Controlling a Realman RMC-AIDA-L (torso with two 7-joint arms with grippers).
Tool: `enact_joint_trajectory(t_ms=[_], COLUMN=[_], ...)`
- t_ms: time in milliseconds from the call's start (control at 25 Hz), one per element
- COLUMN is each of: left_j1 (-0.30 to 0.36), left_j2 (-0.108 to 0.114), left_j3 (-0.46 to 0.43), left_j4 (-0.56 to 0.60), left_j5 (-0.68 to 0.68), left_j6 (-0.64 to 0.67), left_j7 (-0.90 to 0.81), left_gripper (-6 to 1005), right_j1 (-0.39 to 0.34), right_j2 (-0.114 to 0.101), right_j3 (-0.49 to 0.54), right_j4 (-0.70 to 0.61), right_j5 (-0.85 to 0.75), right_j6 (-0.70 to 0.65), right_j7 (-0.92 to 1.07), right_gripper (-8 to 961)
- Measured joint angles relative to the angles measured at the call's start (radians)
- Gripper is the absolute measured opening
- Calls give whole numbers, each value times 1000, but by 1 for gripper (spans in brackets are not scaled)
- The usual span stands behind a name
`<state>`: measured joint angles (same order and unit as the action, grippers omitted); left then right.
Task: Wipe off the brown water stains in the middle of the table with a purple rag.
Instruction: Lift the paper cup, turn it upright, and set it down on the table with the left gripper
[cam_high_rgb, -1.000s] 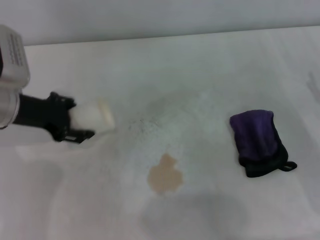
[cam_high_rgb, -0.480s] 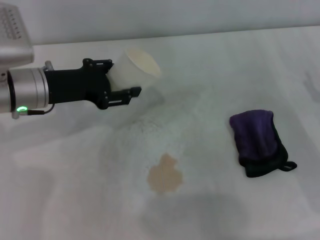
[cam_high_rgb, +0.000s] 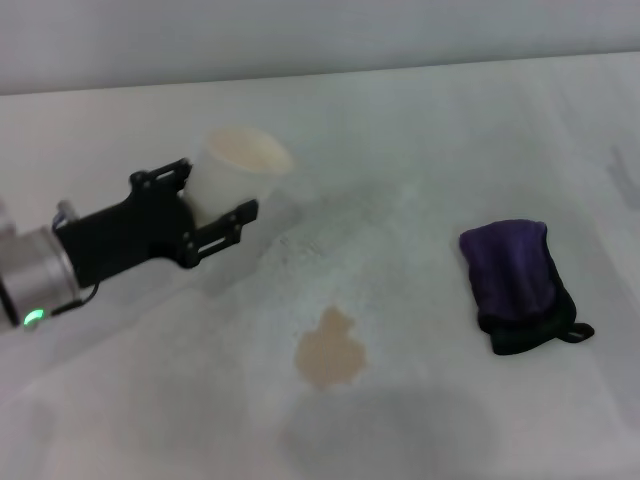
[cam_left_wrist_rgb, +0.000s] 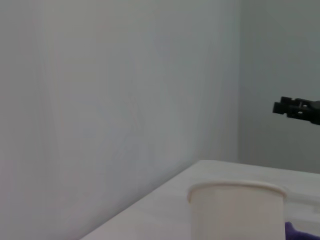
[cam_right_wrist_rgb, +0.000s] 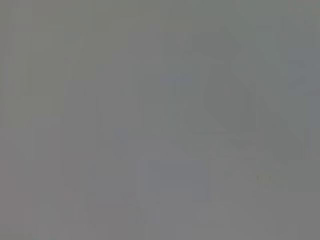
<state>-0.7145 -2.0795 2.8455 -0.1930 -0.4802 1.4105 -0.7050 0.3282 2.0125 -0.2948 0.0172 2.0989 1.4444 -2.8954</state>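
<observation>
My left gripper should next go down with the cup upright (cam_high_rgb: 236, 172) to the table's side (cam_high_rgb: 148, 320) away from the stain, since that side is open, until the cup stands there. Then it should let go.
The brown water stain (cam_high_rgb: 330, 350) is a tan blotch on the white table (cam_high_rgb: 420, 140), near the front middle. The purple rag (cam_high_rgb: 513, 283), with a black edge and loop, lies bunched to the right of the stain. My left gripper (cam_high_rgb: 225, 195) is shut on a cream-white paper cup (cam_high_rgb: 240, 160), held with its mouth tilted to the right, at the back left of the stain. The cup (cam_left_wrist_rgb: 237, 210) fills the low part of the left wrist view. A sliver of the rag (cam_left_wrist_rgb: 300, 232) shows beside it. The right gripper is outside the head view.
Faint grey speckled smudges (cam_high_rgb: 300, 240) lie between the cup and the stain. A small black part (cam_left_wrist_rgb: 300, 107), perhaps the other arm, shows far off in the left wrist view. The right wrist view is a plain grey blur.
My left gripper has carried the cup from the left, up toward the back, then down and left in the head view. The cup has gone from tilted to more nearly upright. Stain and rag have not moved.
</observation>
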Motion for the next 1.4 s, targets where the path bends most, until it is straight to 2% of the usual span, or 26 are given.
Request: enact_joint_trajectory(t_ms=[440,760,1080,1400], left_j1=[158,188,196,257], left_j2=[1,-1,-1,-1], left_j3=[0,0,0,0], left_j4=[19,21,75,96], left_j5=[-53,-57,-24,-22], left_j6=[-23,-66,-175,-176], left_j7=[68,84,98,151], left_gripper=[633,632,632,633], right_j1=[-3,-9,-13,-12], right_j2=[0,0,0,0], right_j3=[-34,-48,-53,-52], right_j4=[11,23,31,31], right_j5=[-6,-6,-5,-5], right_j6=[-3,-2,0,-9], right_j7=[-1,-2,-2,-2], right_gripper=[840,839,839,839])
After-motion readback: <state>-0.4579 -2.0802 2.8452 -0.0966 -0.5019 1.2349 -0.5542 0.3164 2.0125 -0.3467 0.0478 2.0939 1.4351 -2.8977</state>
